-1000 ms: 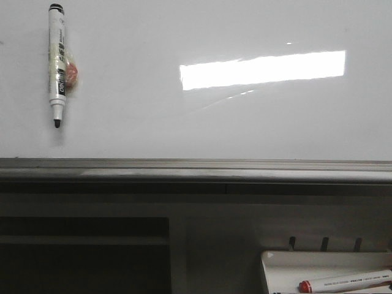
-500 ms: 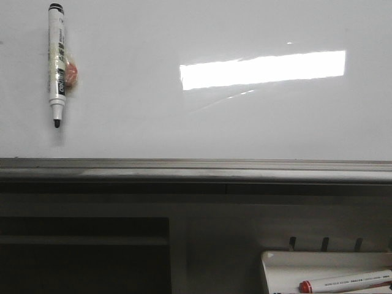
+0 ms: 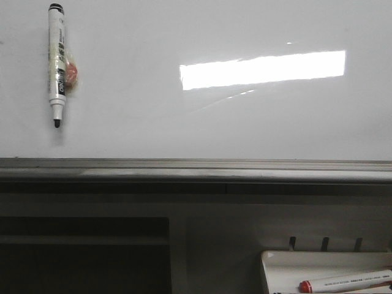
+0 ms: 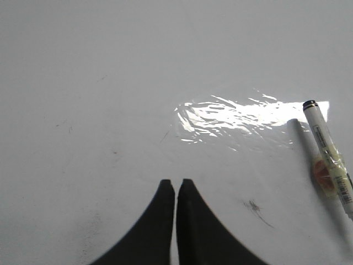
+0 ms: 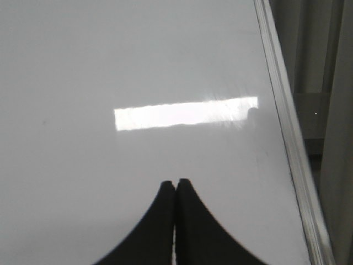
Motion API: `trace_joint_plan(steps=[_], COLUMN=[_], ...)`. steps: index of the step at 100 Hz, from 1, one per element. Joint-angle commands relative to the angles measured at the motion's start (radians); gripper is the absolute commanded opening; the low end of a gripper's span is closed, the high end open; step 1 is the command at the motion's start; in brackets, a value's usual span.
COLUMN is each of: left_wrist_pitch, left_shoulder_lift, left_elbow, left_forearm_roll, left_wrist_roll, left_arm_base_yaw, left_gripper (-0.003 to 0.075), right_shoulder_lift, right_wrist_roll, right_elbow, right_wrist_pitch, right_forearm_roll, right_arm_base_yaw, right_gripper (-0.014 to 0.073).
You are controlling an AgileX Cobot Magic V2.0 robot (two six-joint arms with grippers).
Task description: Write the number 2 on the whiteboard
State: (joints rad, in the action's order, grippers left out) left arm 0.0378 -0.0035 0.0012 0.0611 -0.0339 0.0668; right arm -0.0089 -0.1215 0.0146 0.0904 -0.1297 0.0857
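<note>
My right gripper is facing blank whiteboard (image 5: 176, 152), far from the marker, so I should move that gripper back and reach for the marker with my left gripper.
The whiteboard (image 3: 184, 128) fills the upper front view, glossy white, with a bright rectangular reflection and a grey lower rail (image 3: 196, 168). No number 2 shows on it. A white marker with a black tip (image 3: 57, 61) hangs tip down on the board at the upper left, fixed by a reddish holder. It also shows in the left wrist view (image 4: 329, 157). My left gripper (image 4: 176, 184) is shut and empty, facing the board (image 4: 110, 83), apart from the marker. My right gripper (image 5: 176, 183) is shut and empty, facing the board (image 5: 110, 66). Neither gripper shows in the front view.
A small white tray (image 3: 288, 260) at the lower right holds a red-capped marker (image 3: 346, 282). Dark shelving lies below the rail. The board's metal edge (image 5: 289, 132) runs along the side in the right wrist view. Faint smudges (image 4: 255, 207) mark the board.
</note>
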Motion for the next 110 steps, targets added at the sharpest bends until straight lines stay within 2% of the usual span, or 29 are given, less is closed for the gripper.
trace_joint_plan(steps=[1,17,31,42,47,55,72,87,100,104,110], left_wrist_pitch=[0.08,0.081,0.083,0.076,0.051,-0.02,-0.293,-0.316,-0.318,-0.301,-0.279], left_shoulder_lift=[-0.027,-0.027,-0.027,-0.027,-0.025,-0.012,0.077,0.172,0.24,0.252,0.266], left_elbow=[0.01,0.01,0.005,-0.006,-0.025,-0.085,-0.295,-0.402,-0.44,-0.441,-0.441], left_forearm_roll=[0.01,0.01,0.035,0.099,0.099,0.099,-0.048,-0.061,-0.061,-0.046,-0.016], left_wrist_roll=[0.006,0.008,0.018,0.018,0.018,0.018,0.009,0.009,0.006,-0.002,-0.02], left_arm_base_yaw=[-0.001,-0.001,-0.001,-0.003,-0.003,-0.003,-0.003,-0.001,-0.001,-0.001,-0.001], left_gripper=[-0.002,-0.002,-0.002,-0.0021,-0.0021,-0.0021,-0.002,-0.002,-0.0014,0.0017,0.0122], right_shoulder_lift=[-0.021,-0.021,-0.021,-0.021,-0.021,-0.013,0.065,0.208,0.307,0.327,0.345], right_wrist_roll=[0.006,-0.011,-0.061,-0.162,-0.232,-0.338,-0.348,-0.293,-0.06,0.02,0.111], right_elbow=[0.024,0.024,0.024,0.016,-0.003,-0.074,-0.306,-0.485,-0.562,-0.567,-0.567], right_wrist_pitch=[0.114,0.146,0.233,0.225,0.155,-0.048,-0.408,-0.638,-0.789,-0.805,-0.818], right_forearm_roll=[-0.006,0.001,0.0,0.001,0.001,0.001,0.01,0.047,0.166,0.213,0.281], right_arm_base_yaw=[0.006,0.006,0.006,0.006,0.006,0.006,0.006,0.006,0.006,0.006,0.006], right_gripper=[-0.006,-0.006,-0.006,-0.006,-0.006,-0.006,-0.0059,-0.0059,-0.0059,-0.0059,-0.006])
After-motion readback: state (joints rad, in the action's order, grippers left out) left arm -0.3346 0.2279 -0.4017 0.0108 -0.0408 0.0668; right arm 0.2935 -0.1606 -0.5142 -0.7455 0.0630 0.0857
